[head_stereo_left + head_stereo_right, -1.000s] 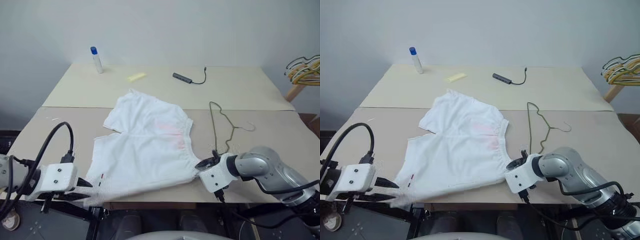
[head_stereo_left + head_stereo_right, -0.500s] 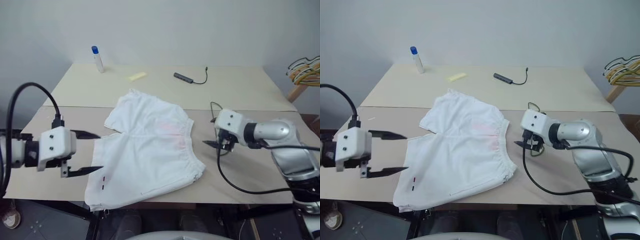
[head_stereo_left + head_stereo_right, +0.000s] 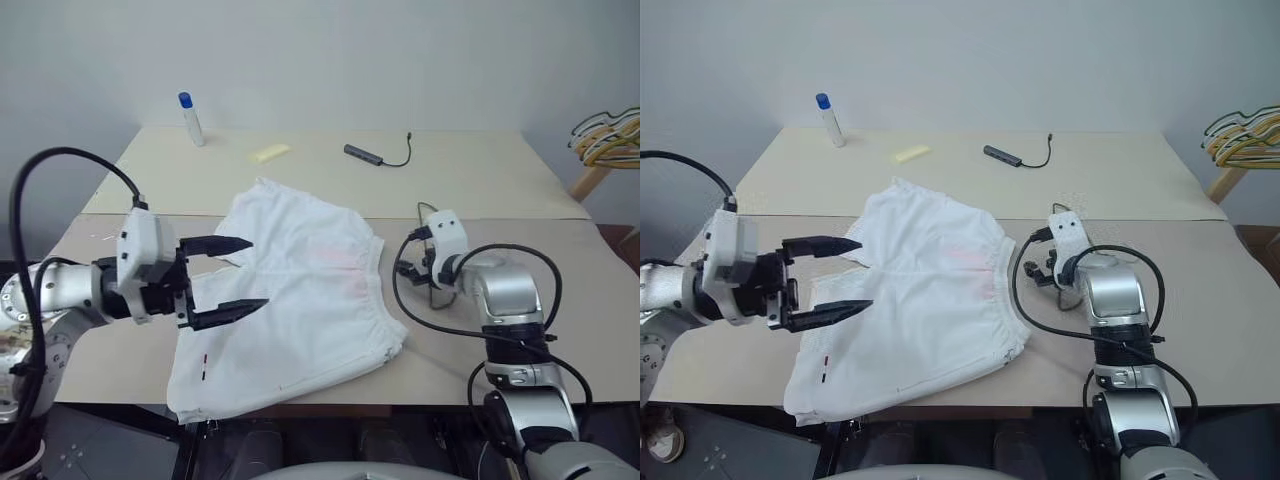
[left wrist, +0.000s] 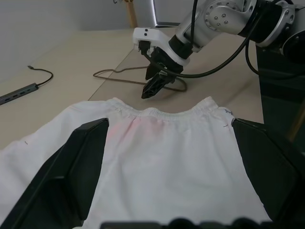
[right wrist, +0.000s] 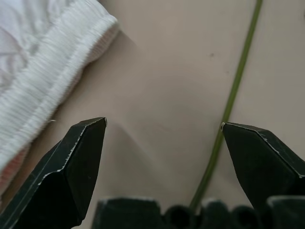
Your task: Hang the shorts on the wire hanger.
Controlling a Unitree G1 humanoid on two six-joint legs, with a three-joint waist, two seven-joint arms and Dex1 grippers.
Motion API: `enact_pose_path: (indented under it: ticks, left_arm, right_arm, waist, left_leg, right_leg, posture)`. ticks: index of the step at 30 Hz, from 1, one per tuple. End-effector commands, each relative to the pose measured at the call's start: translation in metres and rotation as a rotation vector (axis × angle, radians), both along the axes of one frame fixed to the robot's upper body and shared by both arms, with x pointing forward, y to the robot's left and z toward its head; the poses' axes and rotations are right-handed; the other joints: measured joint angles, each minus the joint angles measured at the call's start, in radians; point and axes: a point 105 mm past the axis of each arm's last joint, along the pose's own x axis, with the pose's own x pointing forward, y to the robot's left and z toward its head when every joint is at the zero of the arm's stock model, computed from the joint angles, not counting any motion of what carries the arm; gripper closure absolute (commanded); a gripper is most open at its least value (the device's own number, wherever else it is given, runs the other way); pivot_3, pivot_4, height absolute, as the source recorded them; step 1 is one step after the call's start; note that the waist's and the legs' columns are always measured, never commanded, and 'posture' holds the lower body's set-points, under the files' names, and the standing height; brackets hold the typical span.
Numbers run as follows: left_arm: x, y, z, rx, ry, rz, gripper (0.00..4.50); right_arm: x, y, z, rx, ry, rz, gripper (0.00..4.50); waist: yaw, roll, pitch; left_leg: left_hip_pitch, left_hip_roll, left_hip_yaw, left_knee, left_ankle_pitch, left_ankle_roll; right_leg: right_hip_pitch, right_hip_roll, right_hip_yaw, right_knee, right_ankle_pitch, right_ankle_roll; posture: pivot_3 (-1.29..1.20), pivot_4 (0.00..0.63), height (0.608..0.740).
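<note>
The wire hanger lies (image 3: 421, 209) beyond the waistband, far from my left gripper, so next my right gripper lifts the wire hanger (image 5: 232, 95) and passes it to my left gripper.
The white shorts (image 3: 300, 300) lie flat on the table, gathered waistband (image 5: 62, 86) to the right, near hem with tiny dark-red marks at the front edge. My left gripper (image 3: 256, 272) hovers open over the left leg, pointing right, with nothing between its fingers. Beside the waistband, my right gripper (image 5: 163, 126) is open and tilted down at bare table. The olive-green wire hanger (image 4: 119, 70) lies flat just right of the waistband; its wire (image 5: 233, 95) runs close by one right finger, and the right wrist hides much of it in the eye views.
At the back of the table stand a blue-capped bottle (image 3: 188, 118), a yellow scrap (image 3: 272, 153) and a grey USB hub with its cable (image 3: 365, 153). A bunch of yellow and dark hangers (image 3: 610, 135) hangs at the far right. A seam joins two tabletops.
Both grippers have let go of the shorts and opened. The left one rose and swung right over the leg; the right one rolled and moved forward to the waistband and hanger.
</note>
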Motion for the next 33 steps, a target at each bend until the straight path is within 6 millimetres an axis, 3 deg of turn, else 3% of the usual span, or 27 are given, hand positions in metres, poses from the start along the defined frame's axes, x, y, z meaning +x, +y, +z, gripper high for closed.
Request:
enact_pose_path:
  ticks: [1,7,10,21,28,31,33]
  left_arm:
    - [-0.001,-0.008,0.011,-0.005,-0.048,-0.030,0.02]
    - [-0.001,-0.014,0.013,-0.023,-0.060,-0.047,0.02]
    - [-0.002,-0.015,0.012,-0.029,-0.059,-0.055,0.00]
    - [-0.002,-0.014,0.007,-0.018,-0.063,-0.061,0.00]
    - [0.004,-0.013,0.006,-0.019,-0.065,-0.033,0.00]
    - [0.022,-0.012,0.009,-0.090,-0.049,0.075,0.00]
    - [0.036,-0.013,0.011,-0.191,0.007,0.154,0.00]
  right_arm:
    - [0.008,-0.006,0.009,0.005,-0.045,-0.078,0.00]
    - [0.005,-0.005,-0.004,0.050,0.017,-0.096,0.00]
    - [0.000,-0.004,-0.012,0.052,0.062,-0.092,0.53]
    - [-0.002,-0.003,-0.019,-0.031,0.084,-0.054,4.32]
    - [0.003,-0.009,-0.011,-0.063,0.025,-0.075,4.45]
    - [0.013,-0.006,0.017,-0.056,-0.123,-0.074,4.45]
    - [0.015,0.007,0.046,-0.019,-0.268,-0.005,4.45]
  waist:
    - [-0.001,0.000,0.000]
    - [-0.015,0.000,0.000]
    - [-0.021,0.000,0.000]
    - [-0.024,0.000,0.000]
    - [-0.024,0.000,0.000]
    - [-0.024,0.000,0.000]
    - [-0.021,0.001,0.000]
  left_leg:
    - [0.000,0.000,0.000,0.000,0.000,0.000]
    - [0.000,0.000,0.000,0.000,0.000,0.000]
    - [0.000,0.000,0.000,0.000,0.000,0.000]
    - [0.001,0.000,0.000,0.000,0.000,0.000]
    - [0.001,0.001,0.000,0.000,0.000,0.000]
    - [0.001,0.000,0.000,0.000,0.000,0.000]
    - [0.000,0.000,-0.001,0.000,0.000,0.000]
  right_leg:
    - [0.000,0.000,0.000,0.000,0.000,0.000]
    - [0.000,0.000,0.000,0.000,0.000,0.000]
    - [0.000,0.000,0.000,0.000,0.000,0.000]
    - [0.001,0.001,0.000,-0.001,0.000,0.000]
    - [0.001,0.001,0.000,-0.001,0.000,0.000]
    - [0.001,0.001,0.000,-0.001,0.000,0.000]
    - [0.001,0.001,0.000,-0.001,0.000,0.001]
  posture:
    - [0.02,0.000,0.740]
    - [0.01,0.000,0.740]
    - [0.01,0.000,0.740]
    - [0.02,0.000,0.740]
    - [0.02,0.000,0.740]
    - [0.02,0.000,0.740]
    - [0.01,0.000,0.740]
